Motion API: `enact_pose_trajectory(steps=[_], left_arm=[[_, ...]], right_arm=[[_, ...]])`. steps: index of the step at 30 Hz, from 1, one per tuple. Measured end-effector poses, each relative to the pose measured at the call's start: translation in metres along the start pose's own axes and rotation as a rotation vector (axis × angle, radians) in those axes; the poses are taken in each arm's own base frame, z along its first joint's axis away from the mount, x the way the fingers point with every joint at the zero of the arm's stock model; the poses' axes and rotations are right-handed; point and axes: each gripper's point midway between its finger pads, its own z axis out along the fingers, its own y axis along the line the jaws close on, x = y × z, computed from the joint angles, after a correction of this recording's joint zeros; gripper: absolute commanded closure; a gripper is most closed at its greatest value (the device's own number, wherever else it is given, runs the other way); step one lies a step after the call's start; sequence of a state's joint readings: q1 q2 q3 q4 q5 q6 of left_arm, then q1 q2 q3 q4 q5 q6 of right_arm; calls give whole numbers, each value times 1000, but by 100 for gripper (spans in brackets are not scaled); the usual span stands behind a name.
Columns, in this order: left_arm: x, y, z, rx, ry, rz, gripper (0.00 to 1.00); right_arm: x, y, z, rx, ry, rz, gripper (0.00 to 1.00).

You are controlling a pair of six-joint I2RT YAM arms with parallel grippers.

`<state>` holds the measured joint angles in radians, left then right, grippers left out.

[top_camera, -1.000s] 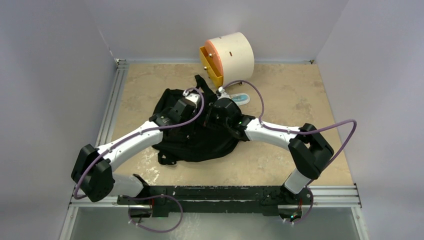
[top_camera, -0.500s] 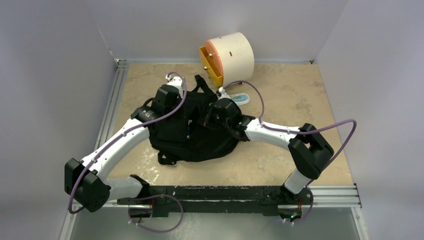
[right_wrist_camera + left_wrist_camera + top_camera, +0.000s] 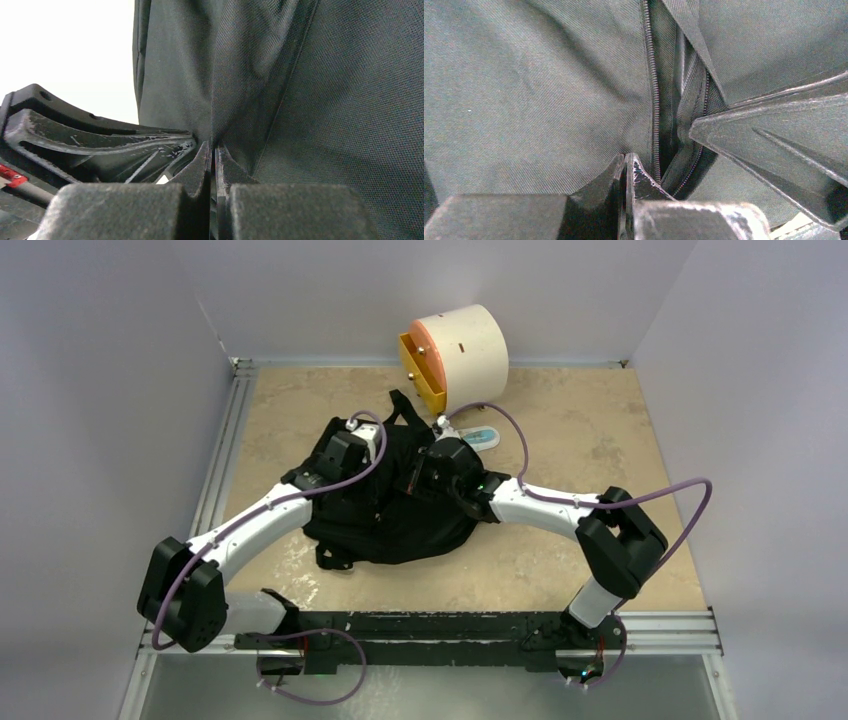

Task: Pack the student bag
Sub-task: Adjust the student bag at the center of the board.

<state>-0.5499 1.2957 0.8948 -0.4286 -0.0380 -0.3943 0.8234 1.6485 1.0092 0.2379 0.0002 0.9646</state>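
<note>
My left gripper is covering the narrow end of the parted zipper (image 3: 661, 181), so it should move out of the way and my right gripper should grab the zipper from the front (image 3: 378, 517).
The student bag (image 3: 400, 525), a soft black backpack, lies slumped mid-table with its straps toward the back. Both grippers meet on top of it. My left gripper (image 3: 380, 466) is shut, its tips (image 3: 625, 158) pinching a pucker of black fabric just left of the zipper (image 3: 653, 90). The zipper is parted, showing a dark gap. My right gripper (image 3: 413, 478) is shut too, and a fold of the bag's fabric (image 3: 235, 90) runs down into its tips (image 3: 212, 148). Each wrist view shows the other gripper's black fingers (image 3: 774, 135) (image 3: 100, 145) close by.
A cream cylindrical drawer box (image 3: 468, 340) stands at the back, its orange-yellow drawer (image 3: 424, 376) pulled out toward the bag. A small light-blue object (image 3: 482, 437) lies by the bag's back right edge. Grey walls close three sides; metal rails (image 3: 222, 460) run along the left.
My left arm swung out to the back left, then came back toward the right gripper, and its jaws closed the last bit. The right arm has stayed still.
</note>
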Motion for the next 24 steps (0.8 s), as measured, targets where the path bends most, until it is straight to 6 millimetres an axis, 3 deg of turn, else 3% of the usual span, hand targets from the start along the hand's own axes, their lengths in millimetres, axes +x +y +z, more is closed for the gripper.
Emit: enact_pose_trajectory(steps=[10, 20, 24], left_arm=[[4, -8, 4, 43, 7, -34, 100], [38, -5, 11, 27, 54, -155, 100], [33, 0, 3, -5, 28, -171, 94]], right_arm=[[2, 11, -2, -58, 30, 1, 100], [11, 11, 14, -76, 71, 14, 100], [8, 10, 13, -68, 61, 11, 89]])
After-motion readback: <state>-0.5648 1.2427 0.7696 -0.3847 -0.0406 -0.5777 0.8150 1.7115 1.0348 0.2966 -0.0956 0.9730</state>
